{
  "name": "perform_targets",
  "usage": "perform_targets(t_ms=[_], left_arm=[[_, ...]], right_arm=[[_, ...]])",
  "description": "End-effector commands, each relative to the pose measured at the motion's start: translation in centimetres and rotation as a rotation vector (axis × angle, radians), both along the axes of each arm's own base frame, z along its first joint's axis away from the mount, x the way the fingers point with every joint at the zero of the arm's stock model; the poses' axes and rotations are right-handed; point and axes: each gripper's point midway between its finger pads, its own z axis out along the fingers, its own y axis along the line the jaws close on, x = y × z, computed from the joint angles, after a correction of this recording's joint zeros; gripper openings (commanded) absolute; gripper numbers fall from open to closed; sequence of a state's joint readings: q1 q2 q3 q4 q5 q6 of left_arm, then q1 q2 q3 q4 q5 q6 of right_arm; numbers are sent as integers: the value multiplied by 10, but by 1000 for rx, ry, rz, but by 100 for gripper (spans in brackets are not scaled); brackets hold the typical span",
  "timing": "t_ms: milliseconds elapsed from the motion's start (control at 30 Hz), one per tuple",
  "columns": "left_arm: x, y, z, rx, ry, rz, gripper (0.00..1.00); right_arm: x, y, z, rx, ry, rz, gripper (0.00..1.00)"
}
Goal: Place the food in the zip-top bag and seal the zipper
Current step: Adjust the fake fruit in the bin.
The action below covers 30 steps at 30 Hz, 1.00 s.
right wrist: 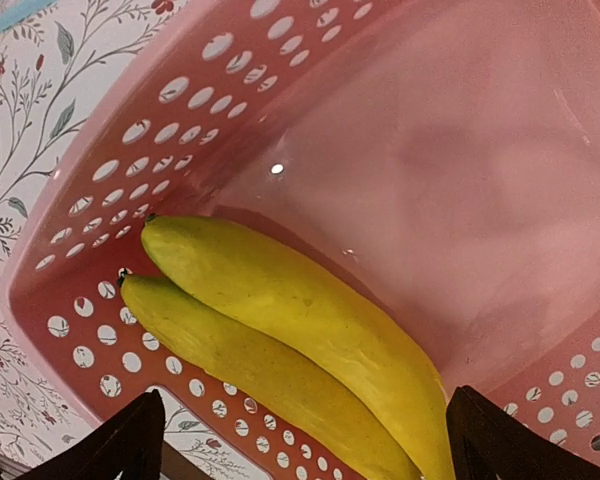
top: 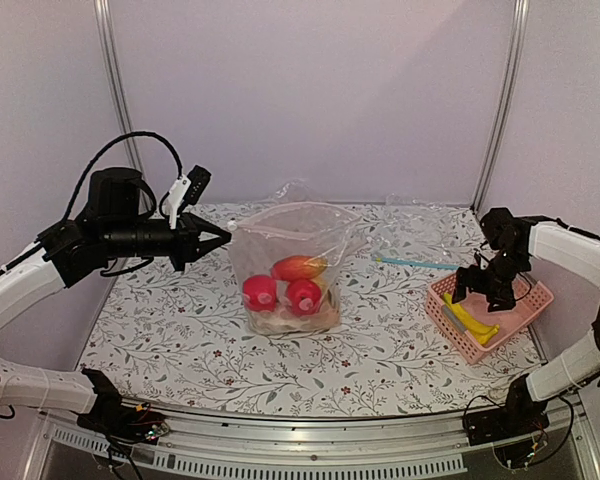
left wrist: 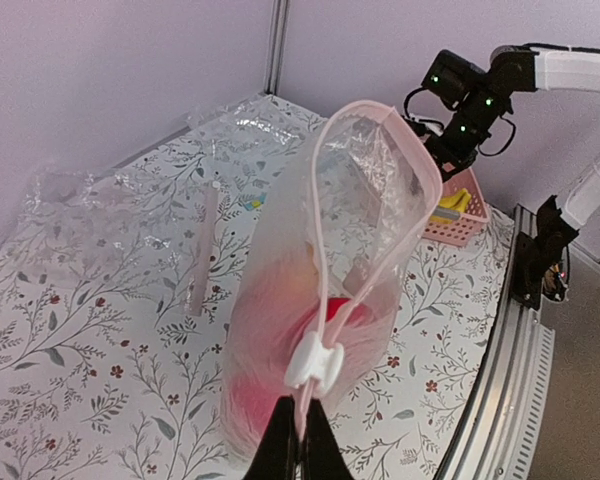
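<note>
My right gripper should bring its fingers around both bananas (top: 470, 315) and squeeze them into line before it lifts them together, because the yellow bananas (right wrist: 300, 345) lie slanted across its fingers.
The zip-top bag (top: 290, 265) stands upright mid-table with its mouth gaping, its pale zipper (left wrist: 325, 200) looping round the opening. Inside lie two red round fruits (top: 260, 292) and an orange-red one (top: 298, 267). My left gripper (top: 227, 238) is shut on the bag's zipper edge (left wrist: 302, 440), right behind the white slider (left wrist: 315, 362). My right gripper (top: 480, 290) hangs open low over the pink basket (top: 528, 302). Its fingers straddle the two yellow bananas (right wrist: 280, 320) without touching them. The bananas lie along the basket's left side.
A clear bag with a teal strip (top: 415, 263) lies flat at the back right. More crumpled clear plastic (left wrist: 80, 200) lies at the back of the table. The metal rail (left wrist: 500, 400) marks the near edge.
</note>
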<state>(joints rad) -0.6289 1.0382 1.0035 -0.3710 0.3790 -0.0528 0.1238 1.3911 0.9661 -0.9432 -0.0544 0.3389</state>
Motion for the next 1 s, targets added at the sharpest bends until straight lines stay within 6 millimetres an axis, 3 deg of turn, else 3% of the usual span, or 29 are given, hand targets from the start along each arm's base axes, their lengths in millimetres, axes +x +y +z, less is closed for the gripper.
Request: perform_targets(t_ms=[0, 333, 467, 700, 867, 967], left_arm=[[3, 2, 7, -10, -27, 14, 0], [4, 2, 6, -7, -23, 10, 0], [4, 1, 5, -7, -19, 8, 0], [4, 1, 5, -6, -20, 10, 0], [3, 2, 6, -7, -24, 11, 0], [3, 2, 7, -7, -25, 9, 0]], right_arm=[[15, 7, -7, 22, 10, 71, 99], [13, 12, -40, 8, 120, 137, 99], [19, -1, -51, -72, 125, 101, 98], [46, -28, -25, -198, -6, -54, 94], [50, -52, -8, -295, -65, -129, 92], [50, -56, -4, -295, -77, -145, 92]])
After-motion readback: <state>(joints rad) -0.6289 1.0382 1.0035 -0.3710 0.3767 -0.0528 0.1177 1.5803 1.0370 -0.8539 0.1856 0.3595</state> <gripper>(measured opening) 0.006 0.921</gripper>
